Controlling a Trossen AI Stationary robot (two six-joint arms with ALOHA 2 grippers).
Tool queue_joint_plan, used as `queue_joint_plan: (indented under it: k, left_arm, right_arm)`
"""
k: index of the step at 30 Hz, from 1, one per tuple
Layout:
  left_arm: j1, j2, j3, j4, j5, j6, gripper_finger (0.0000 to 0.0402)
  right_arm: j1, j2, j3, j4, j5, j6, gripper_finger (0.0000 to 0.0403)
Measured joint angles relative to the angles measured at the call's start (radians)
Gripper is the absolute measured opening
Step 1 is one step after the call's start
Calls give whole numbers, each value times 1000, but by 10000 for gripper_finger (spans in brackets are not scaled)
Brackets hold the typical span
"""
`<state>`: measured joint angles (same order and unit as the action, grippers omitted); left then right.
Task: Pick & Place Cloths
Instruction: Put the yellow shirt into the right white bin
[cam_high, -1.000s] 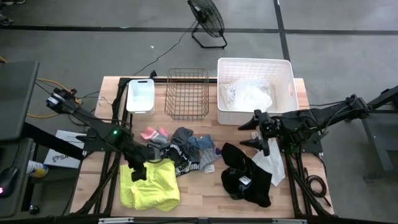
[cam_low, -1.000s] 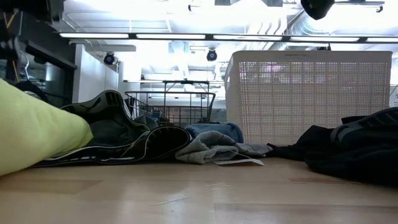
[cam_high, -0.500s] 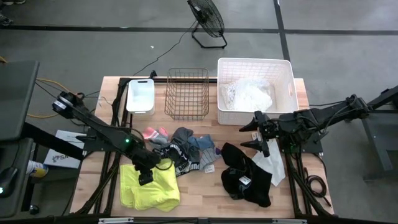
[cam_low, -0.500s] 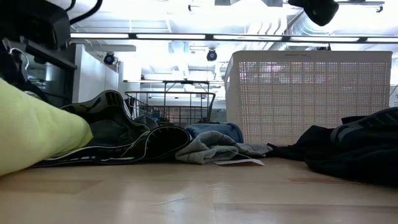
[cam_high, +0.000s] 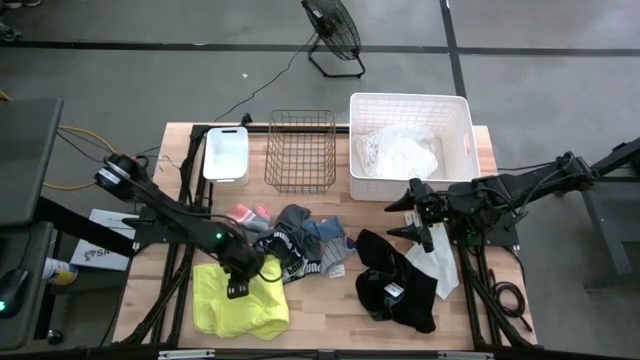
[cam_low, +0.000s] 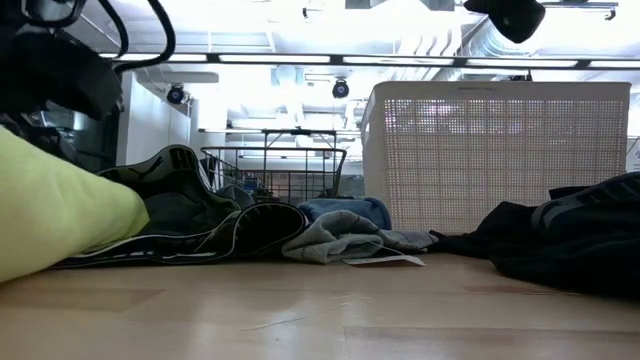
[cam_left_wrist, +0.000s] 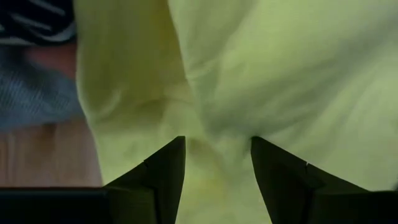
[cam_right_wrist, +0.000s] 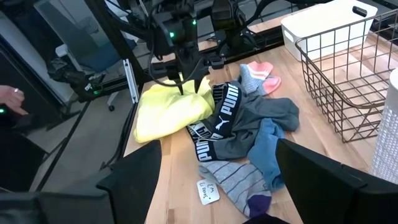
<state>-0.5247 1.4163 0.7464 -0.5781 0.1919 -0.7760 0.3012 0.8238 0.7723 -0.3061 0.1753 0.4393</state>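
Observation:
My gripper will lift the neon-yellow cloth (cam_high: 240, 308) alone, and the cloth will droop in folds, because the edge (cam_high: 283, 285) beside the pile lies uncovered.
A neon-yellow cloth (cam_high: 235, 308) lies at the table's near left; it also shows in the low view (cam_low: 50, 215) and the right wrist view (cam_right_wrist: 165, 112). My left gripper (cam_high: 238, 288) is open on its far right part, pointing down. A pile of grey-blue, black printed and pink-red cloths (cam_high: 300, 245) lies at the middle. A black cloth (cam_high: 395, 285) and a white cloth (cam_high: 437, 262) lie at the near right. My right gripper (cam_high: 412, 218) is open and empty above the table, beside the black cloth. My left gripper comes from above, pointing down, with its open fingertips (cam_left_wrist: 174, 165) set into the neon-yellow cloth. A creased ridge of the cloth (cam_left_wrist: 214, 134) stands between the two fingers. The cloth lies flat on the table.
A large white tub (cam_high: 410, 97) with white cloth inside stands at the far right. A copper wire basket (cam_high: 300, 150) stands at the far middle and a small white tub (cam_high: 226, 153) at the far left. Bare wood shows along the near edge.
My left gripper has come down onto the neon-yellow cloth and now stands on its far right part. The cloths have stayed where they were.

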Motion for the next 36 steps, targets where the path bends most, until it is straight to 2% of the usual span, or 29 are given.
queue_joint_plan:
  k: [12, 16, 22, 30, 36]
  left_arm:
    - [0, 96, 3, 5, -20, 49, 169]
    - [0, 104, 3, 11, -15, 49, 124]
    - [0, 105, 2, 9, -7, 47, 18]
    - [1, 71, 11, 36, 100, 23, 6]
    - [0, -4, 101, 16, 168, 12, 4]
  right_arm:
    - [0, 0, 0, 0, 0, 2, 309]
    - [0, 0, 0, 0, 0, 3, 309]
    - [0, 0, 0, -1, 0, 4, 309]
    - [0, 0, 0, -18, -2, 10, 309]
    - [0, 0, 0, -29, -2, 12, 309]
